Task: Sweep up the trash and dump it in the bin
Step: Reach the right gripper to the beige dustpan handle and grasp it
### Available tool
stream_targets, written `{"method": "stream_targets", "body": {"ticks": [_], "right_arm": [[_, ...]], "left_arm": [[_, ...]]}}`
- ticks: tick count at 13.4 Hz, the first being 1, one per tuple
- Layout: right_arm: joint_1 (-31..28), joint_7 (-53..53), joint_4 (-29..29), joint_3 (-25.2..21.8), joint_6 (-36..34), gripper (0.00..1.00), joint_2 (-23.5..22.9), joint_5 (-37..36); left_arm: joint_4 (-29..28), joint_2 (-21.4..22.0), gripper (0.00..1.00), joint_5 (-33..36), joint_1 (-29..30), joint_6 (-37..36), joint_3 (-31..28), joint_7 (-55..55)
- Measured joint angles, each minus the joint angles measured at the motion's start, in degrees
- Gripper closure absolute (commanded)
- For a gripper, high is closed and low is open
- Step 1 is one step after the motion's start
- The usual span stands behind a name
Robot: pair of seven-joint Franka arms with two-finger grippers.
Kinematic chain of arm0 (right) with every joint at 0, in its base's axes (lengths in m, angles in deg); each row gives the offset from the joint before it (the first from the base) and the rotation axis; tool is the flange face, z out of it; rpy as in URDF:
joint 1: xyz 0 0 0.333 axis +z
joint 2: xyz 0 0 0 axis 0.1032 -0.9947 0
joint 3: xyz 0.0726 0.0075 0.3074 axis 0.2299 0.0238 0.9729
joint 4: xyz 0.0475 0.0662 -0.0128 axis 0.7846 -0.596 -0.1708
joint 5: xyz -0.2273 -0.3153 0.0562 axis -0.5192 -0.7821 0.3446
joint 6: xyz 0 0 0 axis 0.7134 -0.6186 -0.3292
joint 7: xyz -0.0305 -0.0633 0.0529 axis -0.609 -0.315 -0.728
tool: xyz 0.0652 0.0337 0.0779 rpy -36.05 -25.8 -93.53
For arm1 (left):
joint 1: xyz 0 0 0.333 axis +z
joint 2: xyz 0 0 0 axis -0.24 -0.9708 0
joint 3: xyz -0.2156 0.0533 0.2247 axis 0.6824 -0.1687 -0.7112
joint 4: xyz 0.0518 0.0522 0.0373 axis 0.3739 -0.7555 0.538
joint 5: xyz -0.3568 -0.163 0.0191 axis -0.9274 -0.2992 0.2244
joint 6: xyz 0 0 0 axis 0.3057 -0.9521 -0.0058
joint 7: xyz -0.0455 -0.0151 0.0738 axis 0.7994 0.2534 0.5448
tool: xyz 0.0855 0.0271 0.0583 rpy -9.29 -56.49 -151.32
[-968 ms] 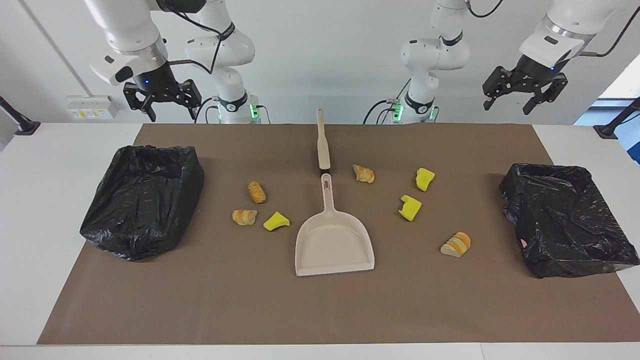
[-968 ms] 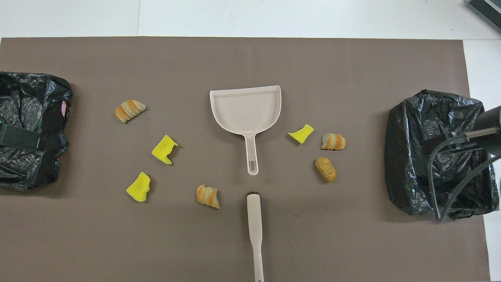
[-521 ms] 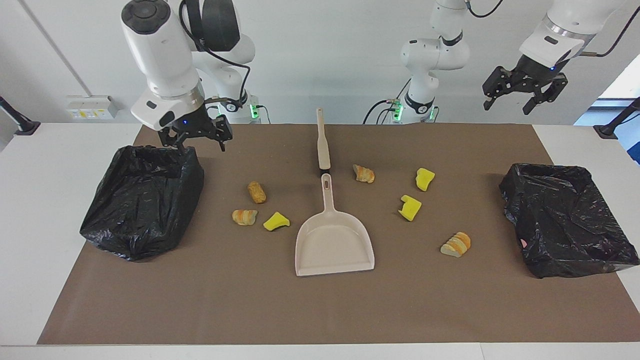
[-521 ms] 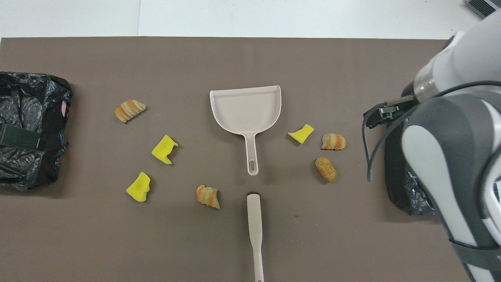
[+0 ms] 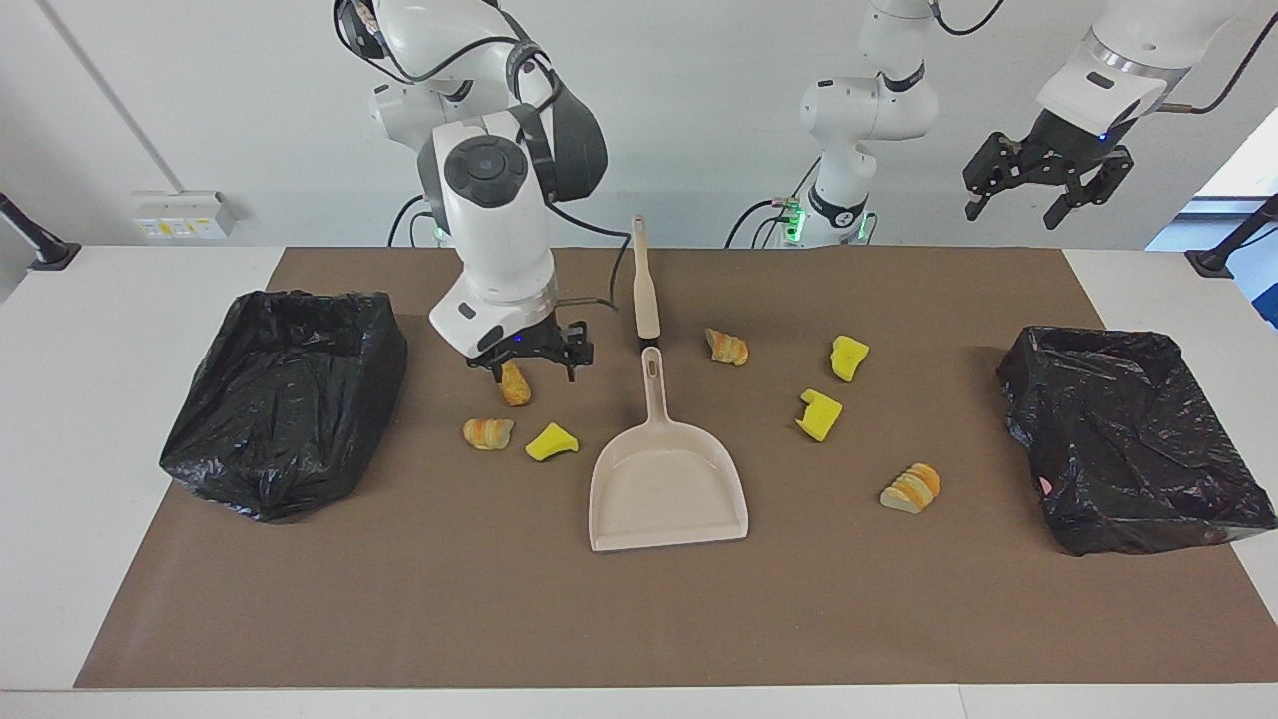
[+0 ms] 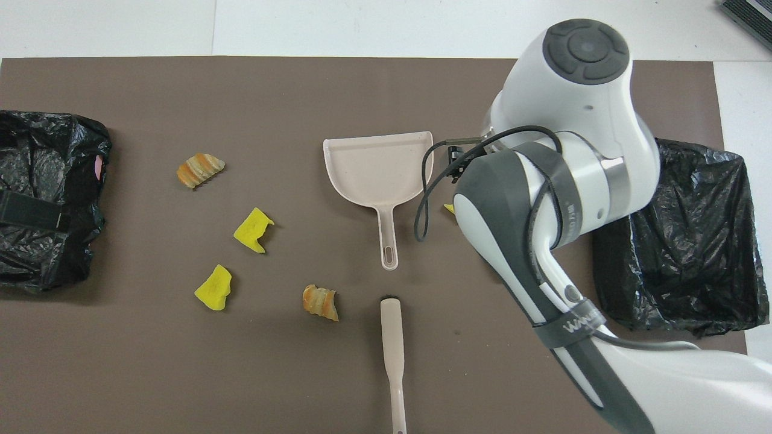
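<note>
I continue to move my right gripper toward the dustpan handle's end [image 6: 389, 256] until its fingers grip it, since the beige dustpan's handle [image 6: 387, 230] faces me, clear of the brush.
Trash lies scattered on the brown mat [image 5: 399, 599]. A tan bread roll [image 5: 515, 385], a striped pastry [image 5: 488, 432] and a yellow sponge chunk [image 5: 551, 441] lie toward the right arm's end. Another pastry [image 5: 727, 347], two sponge chunks [image 5: 848, 358] [image 5: 818, 414] and a striped pastry [image 5: 911, 488] lie toward the left arm's end. My right gripper [image 5: 532, 371] hangs open, well above the trash near the yellow sponge chunk, holding nothing. In the overhead view the right arm [image 6: 543, 199] hides that cluster. My left gripper [image 5: 1013, 210] waits open, high above the left arm's end.
A beige dustpan [image 5: 667, 484] [image 6: 378, 166] lies mid-mat, handle toward the robots, with a beige brush [image 5: 644, 290] [image 6: 392, 349] in line just nearer them. Black-bagged bins sit at the right arm's end [image 5: 285, 399] [image 6: 693, 241] and the left arm's end [image 5: 1133, 439] [image 6: 42, 199].
My right arm has swung from above its bin down and toward the mat's middle, ending still well above the trash, near the yellow sponge chunk. The left arm, the trash, the dustpan and the brush have not moved.
</note>
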State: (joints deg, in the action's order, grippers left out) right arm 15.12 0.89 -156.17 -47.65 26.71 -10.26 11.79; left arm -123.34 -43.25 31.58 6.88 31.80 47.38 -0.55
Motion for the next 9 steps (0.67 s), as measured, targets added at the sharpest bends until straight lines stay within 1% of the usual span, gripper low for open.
{"method": "stream_targets", "body": {"ticks": [3, 7, 9], "right_arm": [[4.45, -0.76, -1.75, 0.17, 2.23, 0.0, -1.41, 0.74], [9.3, -2.56, -8.22, 0.31, 8.25, 0.0, -1.76, 0.95], [10.52, -3.37, -11.19, 0.33, 10.27, 0.0, -1.68, 0.97]], "left_arm": [[0.0, 0.0, 0.0, 0.0, 0.0, 0.0, 0.0, 0.0], [0.0, 0.0, 0.0, 0.0, 0.0, 0.0, 0.0, 0.0], [0.0, 0.0, 0.0, 0.0, 0.0, 0.0, 0.0, 0.0]]}}
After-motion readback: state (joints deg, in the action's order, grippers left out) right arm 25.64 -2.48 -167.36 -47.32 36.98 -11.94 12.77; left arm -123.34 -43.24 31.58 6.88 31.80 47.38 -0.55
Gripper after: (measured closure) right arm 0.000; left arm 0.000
